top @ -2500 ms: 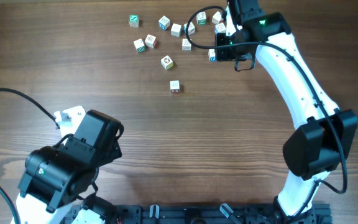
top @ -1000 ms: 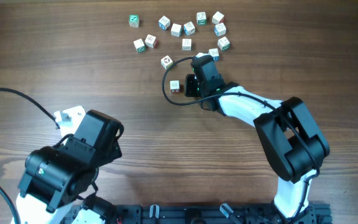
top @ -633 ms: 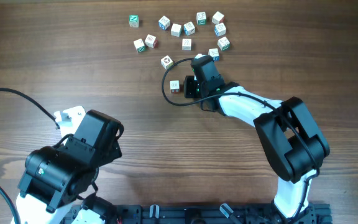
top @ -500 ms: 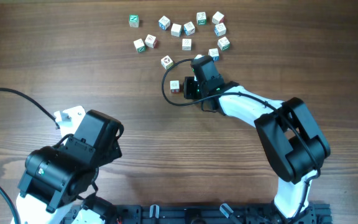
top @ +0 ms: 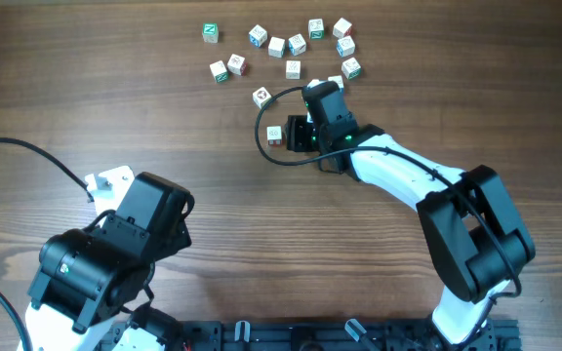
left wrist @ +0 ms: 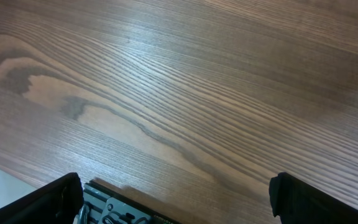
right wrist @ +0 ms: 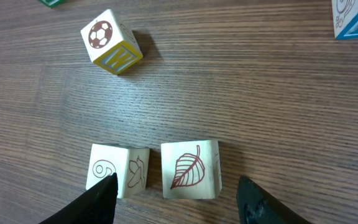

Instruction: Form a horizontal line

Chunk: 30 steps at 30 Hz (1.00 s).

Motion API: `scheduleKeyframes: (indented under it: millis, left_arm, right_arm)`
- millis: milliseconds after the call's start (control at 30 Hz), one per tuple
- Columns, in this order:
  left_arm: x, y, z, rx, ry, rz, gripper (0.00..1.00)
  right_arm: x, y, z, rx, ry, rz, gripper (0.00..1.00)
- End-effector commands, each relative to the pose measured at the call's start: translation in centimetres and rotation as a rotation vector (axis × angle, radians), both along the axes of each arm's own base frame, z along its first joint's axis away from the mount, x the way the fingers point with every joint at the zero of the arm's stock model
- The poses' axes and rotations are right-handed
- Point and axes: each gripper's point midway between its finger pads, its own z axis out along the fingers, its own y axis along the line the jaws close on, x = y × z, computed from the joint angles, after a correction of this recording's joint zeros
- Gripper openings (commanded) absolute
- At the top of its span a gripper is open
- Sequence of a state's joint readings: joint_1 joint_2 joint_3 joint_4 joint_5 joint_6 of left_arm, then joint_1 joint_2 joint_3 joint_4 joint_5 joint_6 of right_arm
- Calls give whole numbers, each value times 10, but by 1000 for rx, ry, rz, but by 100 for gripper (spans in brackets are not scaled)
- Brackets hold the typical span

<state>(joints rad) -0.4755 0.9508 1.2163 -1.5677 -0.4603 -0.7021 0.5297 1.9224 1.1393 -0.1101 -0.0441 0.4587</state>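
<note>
The leaf cube has a gap (right wrist: 155, 171) between it and its neighbor, so my right gripper should close and push the leaf cube's free side (right wrist: 219, 168) while my left gripper braces the neighbor.
Two small white cubes lie side by side in a short row with a narrow gap between them: a cube marked 6 (right wrist: 118, 171) and a leaf cube (right wrist: 190, 169). My right gripper (right wrist: 179, 210) is open, and its fingers stand wide on either side of the leaf cube without touching it. In the overhead view the 6 cube (top: 274, 135) shows just left of my right gripper (top: 301, 134), which hides the leaf cube. My left gripper (left wrist: 176, 202) is open and empty over bare wood near the table's front left.
A soccer-ball cube (right wrist: 110, 42) lies apart behind the row, also seen from overhead (top: 261, 97). Several loose cubes are scattered at the back, for example a green one (top: 210, 33) and one at the right end (top: 351, 67). My left arm (top: 115, 253) sits at the front left.
My right arm swung from the cube cluster at the back down to the lone cube. In the last half second it shifted slightly right and up. The left arm has not moved.
</note>
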Motion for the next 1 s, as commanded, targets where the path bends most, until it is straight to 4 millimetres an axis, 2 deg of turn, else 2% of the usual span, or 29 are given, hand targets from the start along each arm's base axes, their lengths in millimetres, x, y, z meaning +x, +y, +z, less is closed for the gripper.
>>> scheduleKeyframes:
  millis: [0,133,300,467,567,767,967]
  left_arm:
    - [0,4,0,7,-10,28,100]
    - [0,4,0,6,-10,28,100]
    - [0,4,0,6,-10,28,100]
    - [0,4,0,7,-10,28,100]
    - [0,4,0,6,-10,28,100]
    - [0,4,0,6,-10,28,100]
    - [0,4,0,6,-10,28,100]
  right_arm:
    - [8,1,16,-7,-51,-4,57]
    - [16,5,26,15,-97,-6,52]
    - [35,-7,31,-36,-186,-79,34]
    - [46,0,33,-32,-246,-52,25]
    - [48,1,28,-29,-252,-53,24]
    - [42,7,2,-27,-192,-17,21]
    - [34,6,-7,-38,-145,-2,18]
